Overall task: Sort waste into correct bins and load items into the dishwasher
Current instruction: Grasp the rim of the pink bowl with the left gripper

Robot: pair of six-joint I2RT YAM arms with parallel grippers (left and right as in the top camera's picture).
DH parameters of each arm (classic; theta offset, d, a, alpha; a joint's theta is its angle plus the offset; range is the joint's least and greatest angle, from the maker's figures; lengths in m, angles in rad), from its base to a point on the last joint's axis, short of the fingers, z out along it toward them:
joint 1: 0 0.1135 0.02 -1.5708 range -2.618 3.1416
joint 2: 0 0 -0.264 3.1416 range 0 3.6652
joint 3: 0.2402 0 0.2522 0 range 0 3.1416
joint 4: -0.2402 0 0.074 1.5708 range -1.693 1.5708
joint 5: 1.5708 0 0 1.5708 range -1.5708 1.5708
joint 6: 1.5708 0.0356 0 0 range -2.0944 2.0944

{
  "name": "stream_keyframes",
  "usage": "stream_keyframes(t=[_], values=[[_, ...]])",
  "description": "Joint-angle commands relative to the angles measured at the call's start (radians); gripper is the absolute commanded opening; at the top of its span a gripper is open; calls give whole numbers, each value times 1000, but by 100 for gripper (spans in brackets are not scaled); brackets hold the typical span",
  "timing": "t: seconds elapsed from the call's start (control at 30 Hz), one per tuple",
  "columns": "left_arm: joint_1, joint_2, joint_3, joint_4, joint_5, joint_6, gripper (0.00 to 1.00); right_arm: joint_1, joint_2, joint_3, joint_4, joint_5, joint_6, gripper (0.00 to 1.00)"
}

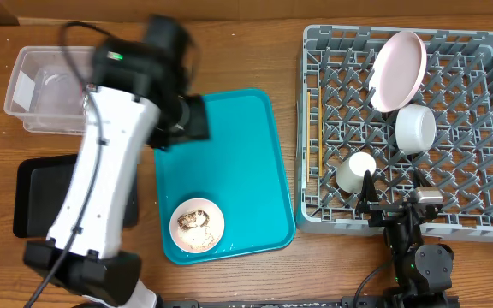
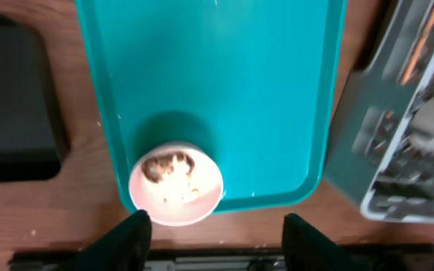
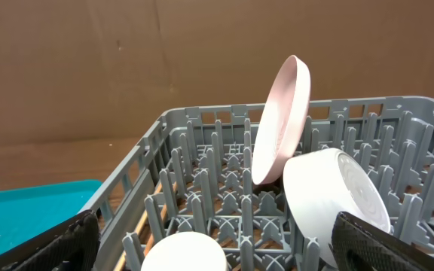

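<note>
The pinkish bowl is upright and there is open teal tray [image 1: 245, 205] beside the bowl's rim [image 1: 222, 217]. So my left gripper should keep moving its open fingers down until they are on both sides of the bowl's rim.
A small pinkish bowl [image 1: 197, 225] with rice grains and brown scraps stands at the front of the teal tray [image 1: 238, 137]. It also shows in the left wrist view [image 2: 175, 187]. My left gripper [image 2: 217, 235] is open and empty, held high over the tray [image 1: 193, 120]. In the grey rack [image 1: 486, 128] a pink plate [image 1: 399, 71] stands on edge, with a white bowl [image 1: 415, 128] and a white cup [image 1: 356, 171]. My right gripper [image 1: 392, 204] is open and empty at the rack's front edge [image 3: 217, 252]. Thin wooden sticks [image 3: 149, 224] lie low in the rack. No wrapper or tissue shows.
A clear tub [image 1: 24, 85] stands at the back left. A black tray [image 1: 37, 197] lies at the front left, partly under my left arm. The rack wall [image 3: 126, 181] is just ahead of my right fingers, with the plate [image 3: 281, 120] and white bowl [image 3: 330, 192] beyond.
</note>
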Motion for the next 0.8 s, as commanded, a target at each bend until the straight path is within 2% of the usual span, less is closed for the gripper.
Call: stream_keyframes(t=[0.0, 0.27, 0.47, 0.6, 0.77], values=[[-127, -14, -95, 7, -130, -156, 61, -5, -12, -11, 5, -8, -3, 100], [-303, -14, -446, 165, -140, -318, 56, -5, -12, -11, 5, -8, -4, 100], [-341, -14, -652, 289, -145, -408, 56, -5, -12, -11, 5, -8, -3, 100], [-339, -14, -765, 402, -147, -414, 61, -5, -12, -11, 5, -8, -3, 100], [-340, -14, -861, 550, -148, -375, 59, -5, -12, -11, 5, -8, -3, 100]])
